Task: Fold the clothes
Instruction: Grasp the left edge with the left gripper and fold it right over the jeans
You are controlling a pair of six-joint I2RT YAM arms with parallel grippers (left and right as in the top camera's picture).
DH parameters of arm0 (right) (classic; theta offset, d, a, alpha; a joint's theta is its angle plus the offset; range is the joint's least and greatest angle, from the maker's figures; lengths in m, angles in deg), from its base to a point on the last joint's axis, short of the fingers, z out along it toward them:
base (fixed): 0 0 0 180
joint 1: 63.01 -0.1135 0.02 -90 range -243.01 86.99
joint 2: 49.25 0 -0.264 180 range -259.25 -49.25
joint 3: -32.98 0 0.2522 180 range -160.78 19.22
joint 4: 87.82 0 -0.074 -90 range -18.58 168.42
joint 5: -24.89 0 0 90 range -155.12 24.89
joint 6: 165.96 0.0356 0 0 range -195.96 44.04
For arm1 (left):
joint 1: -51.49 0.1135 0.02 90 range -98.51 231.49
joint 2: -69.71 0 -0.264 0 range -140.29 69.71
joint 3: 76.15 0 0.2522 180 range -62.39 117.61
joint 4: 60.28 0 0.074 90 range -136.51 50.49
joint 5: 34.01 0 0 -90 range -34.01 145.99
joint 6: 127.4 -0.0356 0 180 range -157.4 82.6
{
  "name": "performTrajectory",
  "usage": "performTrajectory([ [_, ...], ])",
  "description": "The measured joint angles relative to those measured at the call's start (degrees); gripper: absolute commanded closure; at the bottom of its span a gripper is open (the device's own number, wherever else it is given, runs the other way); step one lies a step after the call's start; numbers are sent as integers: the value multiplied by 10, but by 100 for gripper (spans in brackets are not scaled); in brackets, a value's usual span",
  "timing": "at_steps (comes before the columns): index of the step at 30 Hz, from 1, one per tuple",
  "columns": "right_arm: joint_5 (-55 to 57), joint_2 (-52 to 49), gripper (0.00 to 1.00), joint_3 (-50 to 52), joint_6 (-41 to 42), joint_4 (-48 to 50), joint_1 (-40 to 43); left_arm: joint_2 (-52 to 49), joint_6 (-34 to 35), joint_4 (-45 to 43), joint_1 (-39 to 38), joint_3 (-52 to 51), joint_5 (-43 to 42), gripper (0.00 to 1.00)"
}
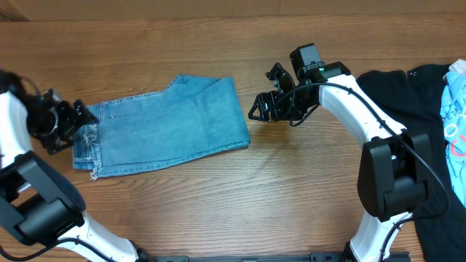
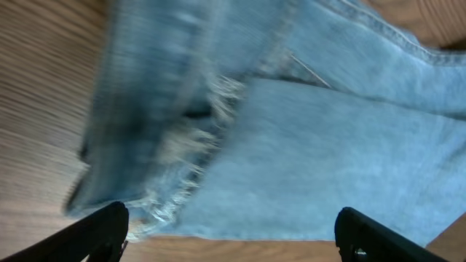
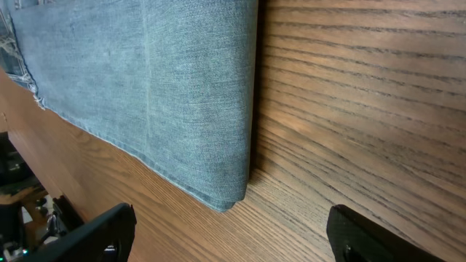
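Observation:
The frayed hems (image 1: pixel 93 151) are a long way from my right gripper, so my left gripper should grab the hem end and fold it over toward the folded edge (image 1: pixel 239 116).
The light-blue denim jeans (image 1: pixel 166 126) lie folded flat on the wooden table, frayed hems at the left end, folded edge at the right. My left gripper (image 1: pixel 80 120) is open and empty beside the frayed hems; the left wrist view shows the jeans (image 2: pixel 313 145) and their fringe just ahead of the fingers (image 2: pixel 231 231). My right gripper (image 1: pixel 256 107) is open and empty just right of the folded edge; the right wrist view shows the fold corner of the jeans (image 3: pixel 182 94) above the fingers (image 3: pixel 229 233).
A large black garment (image 1: pixel 429 138) lies at the right edge of the table, with a pale printed garment (image 1: pixel 455 109) on top of it. Bare wood table (image 1: pixel 218 204) lies in front of and behind the jeans.

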Motion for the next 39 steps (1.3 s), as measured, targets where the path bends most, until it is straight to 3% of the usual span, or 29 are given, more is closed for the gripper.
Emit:
performTrajectory([
  [5,0,0,13,0,-2,-2,0,-33,-36,-70,56,-51,-48,0],
  [14,-1,0,16,0,-4,-14,0,-89,-49,-137,81,-68,-62,5],
  [17,-1,0,18,0,-4,-15,0,-91,-50,-149,80,-68,-70,23],
  [21,-1,0,22,0,-4,-14,0,-102,-68,-172,64,-69,-81,52],
  [24,-2,0,23,0,-3,-15,0,-108,-76,-176,44,-70,-86,64],
  [28,-5,0,23,0,-3,-15,0,-113,-78,-177,28,-71,-92,94],
  [33,-12,0,24,0,-4,-15,0,-120,-81,-148,26,-69,-116,96],
  [39,-15,0,25,0,-3,-15,0,-129,-82,4,26,16,-126,96],
])
